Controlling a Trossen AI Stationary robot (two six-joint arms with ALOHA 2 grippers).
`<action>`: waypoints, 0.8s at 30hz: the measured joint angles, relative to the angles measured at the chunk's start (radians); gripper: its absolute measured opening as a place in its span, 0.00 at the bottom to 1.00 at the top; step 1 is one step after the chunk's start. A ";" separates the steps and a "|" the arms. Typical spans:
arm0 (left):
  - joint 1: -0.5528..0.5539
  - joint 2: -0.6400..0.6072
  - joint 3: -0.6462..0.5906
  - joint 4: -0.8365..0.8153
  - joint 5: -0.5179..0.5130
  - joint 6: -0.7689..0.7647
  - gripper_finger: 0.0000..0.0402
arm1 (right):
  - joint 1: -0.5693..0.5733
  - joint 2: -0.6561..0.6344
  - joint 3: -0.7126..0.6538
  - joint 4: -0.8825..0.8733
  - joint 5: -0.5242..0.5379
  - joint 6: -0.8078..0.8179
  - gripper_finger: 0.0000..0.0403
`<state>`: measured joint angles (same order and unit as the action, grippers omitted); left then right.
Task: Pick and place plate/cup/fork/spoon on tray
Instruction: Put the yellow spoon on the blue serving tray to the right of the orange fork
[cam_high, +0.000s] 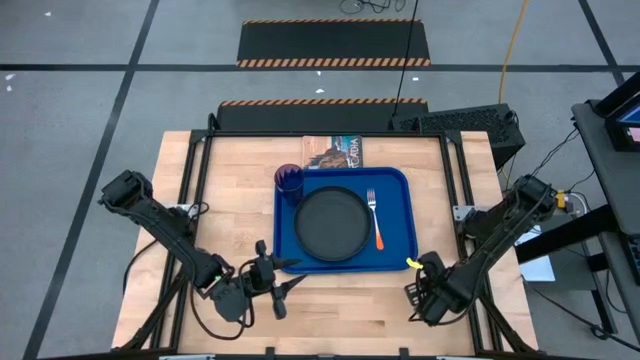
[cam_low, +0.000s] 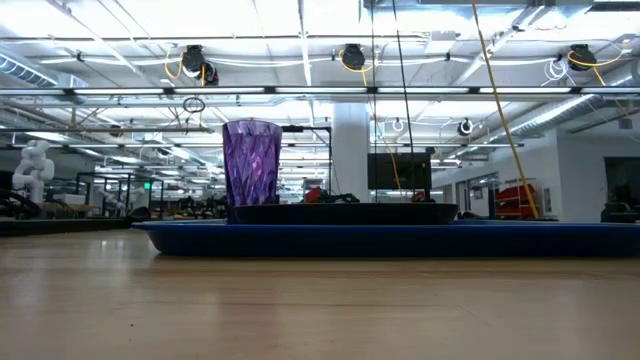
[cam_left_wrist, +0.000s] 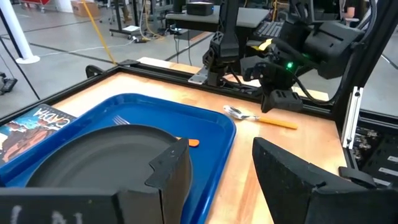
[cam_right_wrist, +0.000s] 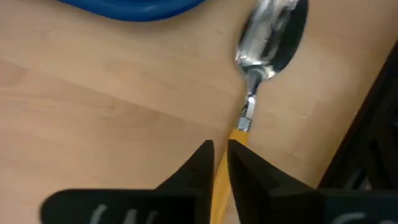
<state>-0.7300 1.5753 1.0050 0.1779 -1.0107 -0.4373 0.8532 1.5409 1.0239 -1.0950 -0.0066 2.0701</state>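
Next, my right gripper opens its fingers, because they are nearly shut above the slanting yellow handle (cam_right_wrist: 221, 186). It should then line up with the spoon and grip it lower, nearer its bowl (cam_right_wrist: 241, 129).
The blue tray (cam_high: 345, 257) lies mid-table. On it rest the dark plate (cam_high: 333, 222), the fork (cam_high: 374, 218) to the plate's right, and the purple cup (cam_high: 289, 180) upright in the far left corner. The spoon (cam_right_wrist: 273, 37) lies flat on the wood just off the tray's near right corner, bowl toward the tray, yellow handle (cam_left_wrist: 277, 122) pointing away. My right gripper (cam_right_wrist: 221, 152) points down just above that handle, with only a narrow gap between its fingers, touching nothing. My left gripper (cam_high: 295, 274) waits open off the tray's near left corner.
A book (cam_high: 335, 151) lies on the table beyond the tray's far edge. Black frame rails (cam_high: 455, 180) run along the table's sides. Bare wood stretches left of the tray and along the near edge.
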 joint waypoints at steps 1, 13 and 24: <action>0.000 0.000 0.000 0.000 0.000 -0.004 0.45 | 0.000 0.000 -0.007 0.002 0.000 0.001 0.12; -0.012 0.000 0.000 -0.001 0.002 -0.013 0.45 | 0.031 0.001 -0.165 0.156 0.001 0.072 0.38; -0.012 0.000 0.000 -0.001 0.008 -0.021 0.45 | 0.055 -0.002 -0.214 0.228 0.004 0.094 0.33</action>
<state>-0.7418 1.5753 1.0050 0.1768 -1.0030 -0.4580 0.9077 1.5385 0.8095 -0.8673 -0.0029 2.1641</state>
